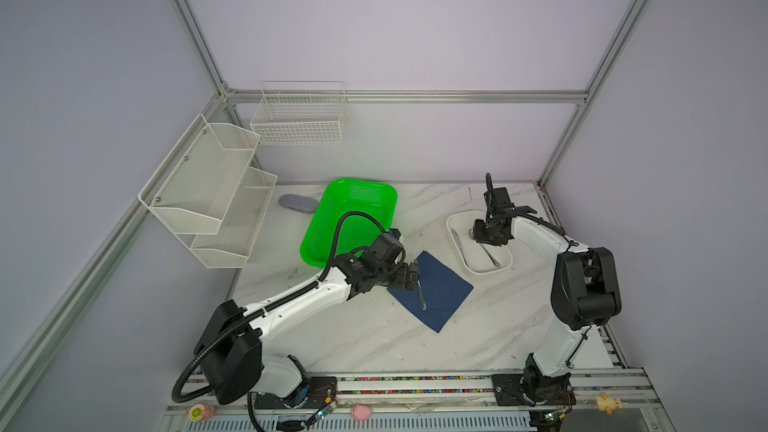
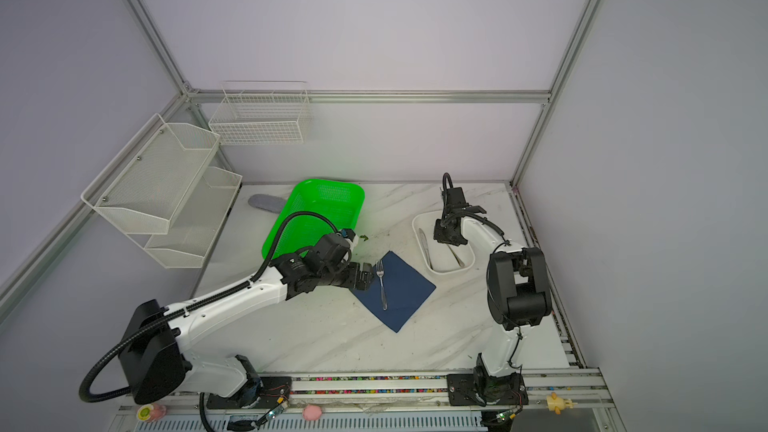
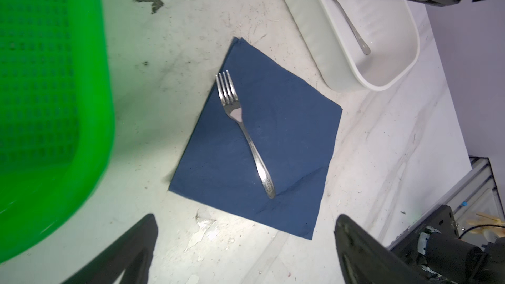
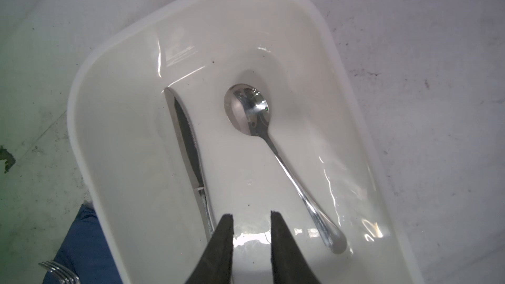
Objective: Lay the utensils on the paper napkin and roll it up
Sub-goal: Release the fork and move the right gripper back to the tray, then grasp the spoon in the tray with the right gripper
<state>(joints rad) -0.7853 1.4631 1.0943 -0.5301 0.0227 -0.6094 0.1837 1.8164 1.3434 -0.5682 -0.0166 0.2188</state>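
I should keep lowering my right gripper, as the spoon's handle (image 4: 301, 190) is clear of the knife, until its open fingers are on both sides of that handle near the spoon's bowl (image 4: 272, 148).
The navy paper napkin (image 1: 444, 284) (image 3: 287, 137) lies flat on the marble table, and a silver fork (image 1: 421, 293) (image 2: 382, 287) (image 3: 246, 132) rests on it near its left side. My left gripper (image 3: 246, 221) (image 1: 412, 278) hovers at the napkin's left edge, open wide with nothing between its fingers. In the white tray (image 4: 82, 146) (image 1: 457, 243) lie a knife (image 4: 185, 137) (image 2: 423, 241) and a spoon (image 4: 287, 165) (image 3: 344, 15). My right gripper (image 4: 252, 214) hangs over the tray between their handles, its jaws a little apart and holding nothing.
A green perforated basket (image 1: 353, 201) stands just behind my left arm. A grey oval object (image 1: 296, 203) lies to the left of it at the wall. White mesh shelves (image 1: 208, 189) and a wire basket (image 1: 299, 118) hang on the left and back walls.
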